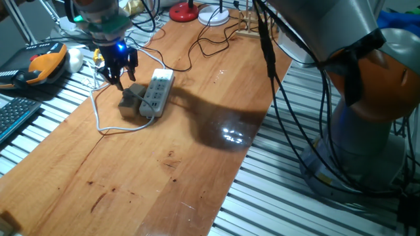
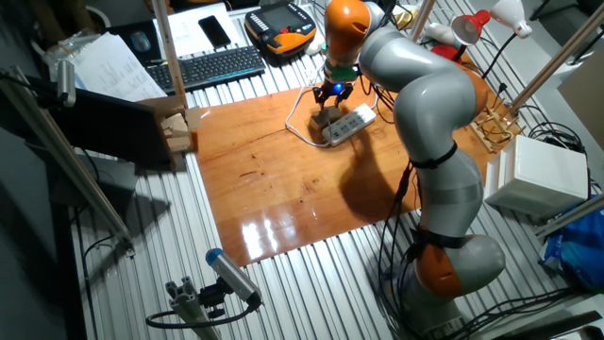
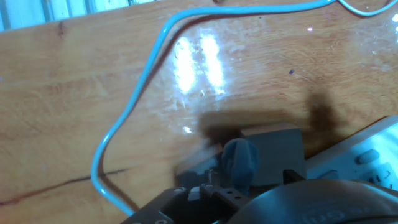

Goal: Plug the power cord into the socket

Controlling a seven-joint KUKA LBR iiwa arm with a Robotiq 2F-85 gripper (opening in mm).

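Observation:
The round plug sits between wooden blocks set at different angles. It will come up freely and leave the blocks behind when I lift it.
The socket, a white power strip, lies on the wooden board toward its far left; it also shows in the other fixed view and at the right edge of the hand view. Two wooden blocks rest on the board against the strip's left side, with the grey plug on top of them. The pale power cord loops round it on the wood. My gripper hangs just above the plug with its dark fingers spread, open. The blurred grey shape in the hand view is the plug.
Thin black cables trail over the far end of the board. An orange pendant and a keyboard lie left of the board. A red lamp base stands at the back. Tan blocks sit by the board's far corner.

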